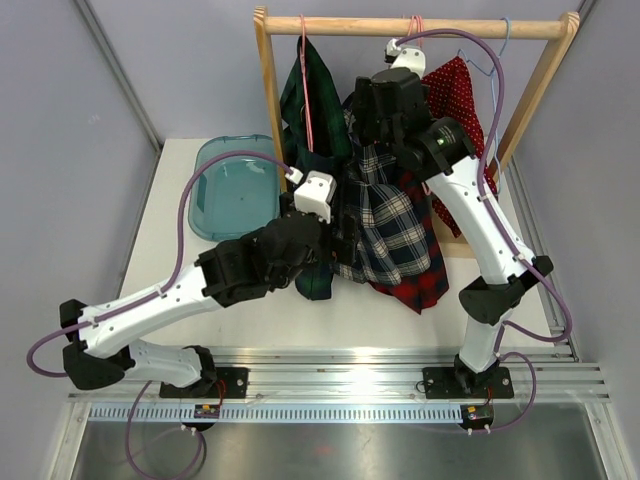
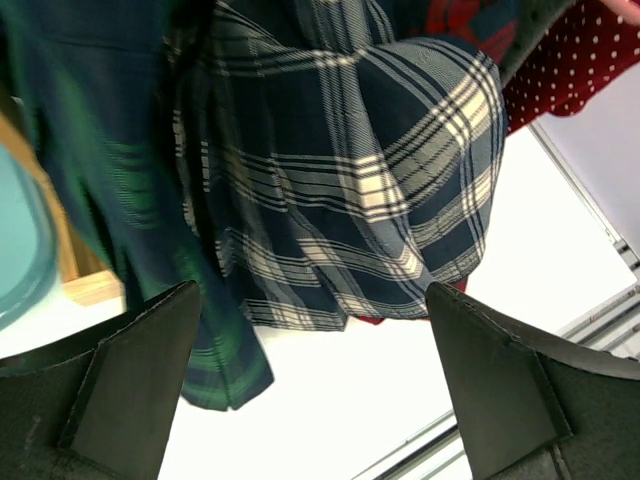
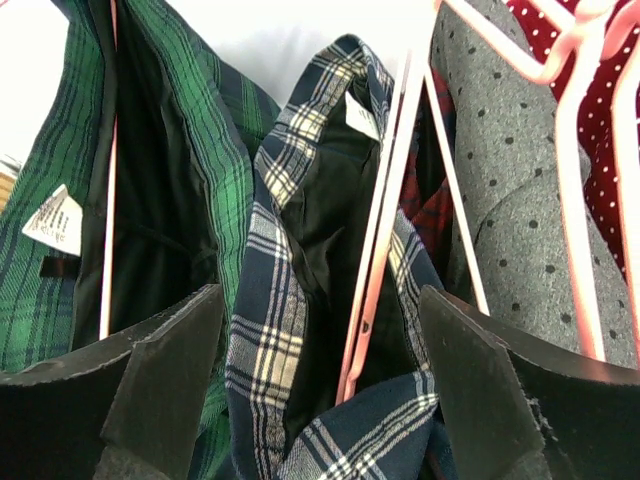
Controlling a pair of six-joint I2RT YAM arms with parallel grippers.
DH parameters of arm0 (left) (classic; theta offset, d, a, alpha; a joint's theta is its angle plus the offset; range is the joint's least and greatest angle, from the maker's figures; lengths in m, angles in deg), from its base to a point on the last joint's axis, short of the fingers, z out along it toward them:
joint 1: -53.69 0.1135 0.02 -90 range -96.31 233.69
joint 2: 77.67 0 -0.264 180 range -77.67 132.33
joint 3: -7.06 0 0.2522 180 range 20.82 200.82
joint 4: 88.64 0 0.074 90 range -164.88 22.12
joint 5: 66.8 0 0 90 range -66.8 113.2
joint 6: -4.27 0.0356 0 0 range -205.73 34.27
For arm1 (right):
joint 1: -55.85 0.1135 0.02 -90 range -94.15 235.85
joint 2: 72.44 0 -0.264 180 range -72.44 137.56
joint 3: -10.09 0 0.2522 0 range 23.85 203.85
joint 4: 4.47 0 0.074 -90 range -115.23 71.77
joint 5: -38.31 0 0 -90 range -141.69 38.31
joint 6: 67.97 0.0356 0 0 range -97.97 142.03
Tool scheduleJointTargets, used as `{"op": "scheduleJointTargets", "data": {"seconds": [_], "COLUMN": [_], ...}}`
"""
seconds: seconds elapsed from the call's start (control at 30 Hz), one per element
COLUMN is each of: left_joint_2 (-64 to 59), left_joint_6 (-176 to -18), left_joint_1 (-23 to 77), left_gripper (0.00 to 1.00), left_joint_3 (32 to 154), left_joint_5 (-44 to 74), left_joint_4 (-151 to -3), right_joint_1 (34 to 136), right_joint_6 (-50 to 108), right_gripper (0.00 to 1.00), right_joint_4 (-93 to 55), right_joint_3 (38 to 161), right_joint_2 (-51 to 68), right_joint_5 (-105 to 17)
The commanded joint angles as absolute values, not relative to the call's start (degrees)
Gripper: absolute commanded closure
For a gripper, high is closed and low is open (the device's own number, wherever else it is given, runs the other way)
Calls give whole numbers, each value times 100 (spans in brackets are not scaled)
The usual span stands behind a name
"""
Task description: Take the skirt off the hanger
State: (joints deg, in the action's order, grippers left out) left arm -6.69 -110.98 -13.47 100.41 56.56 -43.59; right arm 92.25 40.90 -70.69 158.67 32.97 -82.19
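The navy-and-white plaid skirt (image 1: 384, 222) will reveal a red plaid garment hanging behind it when I pull the skirt away, because red plaid cloth (image 1: 424, 284) sticks out past the skirt's hem.
The navy-and-white plaid skirt (image 1: 388, 215) hangs from the wooden rail (image 1: 420, 27) among other garments. In the right wrist view its waistband (image 3: 262, 260) loops around a pink hanger (image 3: 385, 200). My right gripper (image 3: 322, 292) is open, with its jaws standing either side of the waistband and the hanger's arm. My left gripper (image 2: 312, 290) is open beside the skirt's left side (image 2: 330, 300), with nothing between its fingers. In the top view the left gripper (image 1: 333, 243) is at the skirt's lower left and the right gripper (image 1: 372, 130) is at its top.
A green plaid skirt (image 3: 190, 150) hangs to the left of the navy one. A grey dotted garment (image 3: 520, 200), a red polka-dot one (image 1: 462, 95) and a red plaid one (image 1: 415, 285) hang to the right. A teal tray (image 1: 235, 185) lies on the white table at the back left.
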Motion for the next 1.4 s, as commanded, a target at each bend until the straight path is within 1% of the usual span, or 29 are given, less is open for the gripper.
{"op": "scheduleJointTargets", "data": {"seconds": [0.0,0.13,0.23,0.33,0.37,0.43,0.47,0.53,0.57,0.6,0.67,0.77,0.83,0.93,1.0,1.07,1.1,1.17,1.2,1.23,1.27,1.3,1.37], "left_joint_2": [-639,-464,-261,-129,-103,-59,2,64,82,99,187,546,801,1294,1496,1707,1743,1743,1708,1586,1533,1463,1322], "left_joint_6": [-11192,-11043,-10937,-10867,-10849,-10779,-10744,-10621,-10560,-10437,-10287,-10216,-10348,-10436,-10392,-10348,-10374,-10444,-10471,-10471,-10462,-10401,-10305], "left_joint_1": [-1399,-1399,-1399,-1399,-1399,-1399,-1407,-1390,-1381,-1355,-1232,-855,-478,-204,-89,-89,-89,-107,-124,-159,-194,-212,-291], "left_gripper": [1,1,1,1,1,1,1,1,1,1,1,1,1,3,14,22,28,36,44,48,50,50,48], "left_joint_3": [9984,9992,10114,10177,10185,10177,10177,10151,10072,10019,9896,10035,10316,10712,10879,11107,11178,11310,11293,11267,11232,11240,11388], "left_joint_5": [5589,5651,5756,5783,5783,5835,5975,6177,6405,6468,6573,6399,6162,5819,5704,5634,5590,5476,5467,5467,5493,5493,5467], "left_joint_4": [-4973,-5299,-5440,-5563,-5607,-5712,-5756,-5958,-6237,-6405,-6931,-7119,-7101,-7057,-7136,-7128,-7084,-6970,-6978,-6996,-6978,-6961,-6777], "right_joint_1": [9127,9057,8978,8907,8899,8855,8855,8837,8820,8819,8811,8802,8793,8784,8775,8784,8776,8776,8775,8775,8784,8784,8784], "right_joint_6": [4093,4049,4057,4066,4057,4057,4066,4075,4075,4075,4075,4075,4092,4154,4207,4242,4242,4233,4224,4189,4172,4172,4172], "right_gripper": [14,26,29,38,46,52,62,71,81,88,99,100,100,100,100,100,100,100,100,100,100,100,100], "right_joint_4": [-6780,-6622,-6560,-6490,-6455,-6428,-6419,-6393,-6393,-6384,-6410,-6437,-6446,-6454,-6446,-6446,-6446,-6463,-6472,-6524,-6577,-6630,-6823], "right_joint_3": [15850,15700,15604,15542,15525,15507,15498,15463,15454,15445,15445,15419,15384,15305,15261,15208,15199,15225,15243,15348,15444,15663,15919], "right_joint_2": [3233,3259,3303,3338,3347,3364,3364,3364,3338,3347,3347,3312,3277,3136,3004,2882,2846,2759,2741,2723,2732,2732,2732], "right_joint_5": [-8288,-8254,-8245,-8210,-8210,-8201,-8210,-8175,-8140,-8139,-8104,-8061,-8025,-7894,-7815,-7744,-7718,-7682,-7682,-7674,-7674,-7656,-7577]}}
